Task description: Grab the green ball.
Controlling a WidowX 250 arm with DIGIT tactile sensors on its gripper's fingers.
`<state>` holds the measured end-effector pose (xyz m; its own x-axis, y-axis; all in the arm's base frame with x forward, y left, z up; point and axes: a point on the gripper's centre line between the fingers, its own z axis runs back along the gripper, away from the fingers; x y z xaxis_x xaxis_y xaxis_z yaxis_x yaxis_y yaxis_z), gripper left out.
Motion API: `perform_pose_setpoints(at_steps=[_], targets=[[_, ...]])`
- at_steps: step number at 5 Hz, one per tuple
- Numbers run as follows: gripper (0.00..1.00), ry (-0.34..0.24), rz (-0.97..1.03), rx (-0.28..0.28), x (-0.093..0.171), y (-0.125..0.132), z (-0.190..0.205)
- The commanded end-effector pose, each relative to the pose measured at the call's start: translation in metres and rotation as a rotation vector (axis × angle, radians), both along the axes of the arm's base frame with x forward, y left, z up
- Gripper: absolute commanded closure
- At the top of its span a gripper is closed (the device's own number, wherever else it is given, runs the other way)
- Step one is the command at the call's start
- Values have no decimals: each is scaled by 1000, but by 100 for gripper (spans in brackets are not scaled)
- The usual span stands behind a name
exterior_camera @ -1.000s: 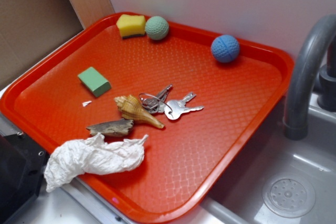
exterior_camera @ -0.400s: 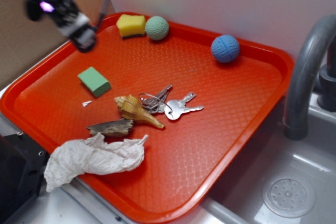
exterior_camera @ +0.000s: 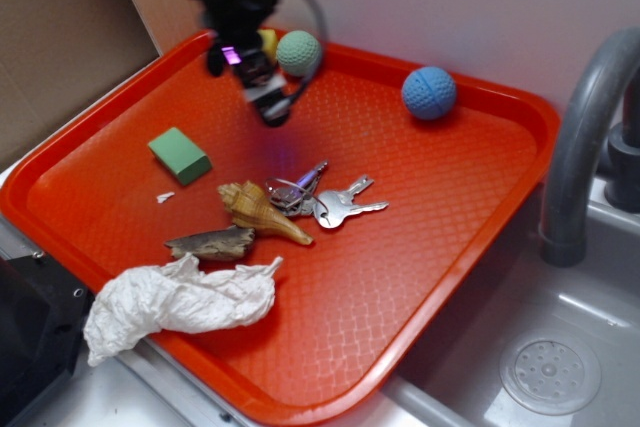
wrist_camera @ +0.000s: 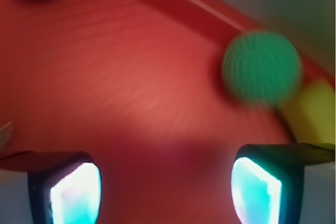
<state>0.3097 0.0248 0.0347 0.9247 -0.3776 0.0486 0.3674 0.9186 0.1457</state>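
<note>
My gripper should move over the ball [exterior_camera: 299, 52] and come down around it, because the green ball [wrist_camera: 262, 68] sits by the tray's far rim, outside the gap between my gripper's fingers.
The green ball [exterior_camera: 300, 53] is pale sage green and dimpled. It sits at the far edge of the red tray [exterior_camera: 430, 247], next to a yellow sponge [exterior_camera: 267, 42]. My gripper [exterior_camera: 268, 107] is blurred and hovers over the tray just in front and to the left of the ball, apart from it. In the wrist view the ball [wrist_camera: 261, 66] shows ahead and to the right of my gripper [wrist_camera: 165, 192]. The fingers [wrist_camera: 73, 192] stand wide apart with only bare tray between them. The gripper is open and empty.
A blue dimpled ball [exterior_camera: 429, 92] lies at the far right of the tray. A green block [exterior_camera: 180, 155], a shell [exterior_camera: 260, 210], keys [exterior_camera: 325, 197], a piece of wood [exterior_camera: 210, 243] and crumpled paper [exterior_camera: 175, 302] lie nearer. A grey faucet [exterior_camera: 585, 137] and sink [exterior_camera: 550, 372] are on the right.
The arm came into view at the far left and has swung right and down over the tray, to a spot beside the green ball. Nothing on the tray has moved.
</note>
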Motion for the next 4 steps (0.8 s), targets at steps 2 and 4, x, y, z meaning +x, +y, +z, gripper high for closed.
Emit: perform_pose_setpoints(at_steps=[2, 4], targets=[[0, -92, 25, 6, 47, -5, 31], [0, -227, 32, -91, 8, -7, 108]])
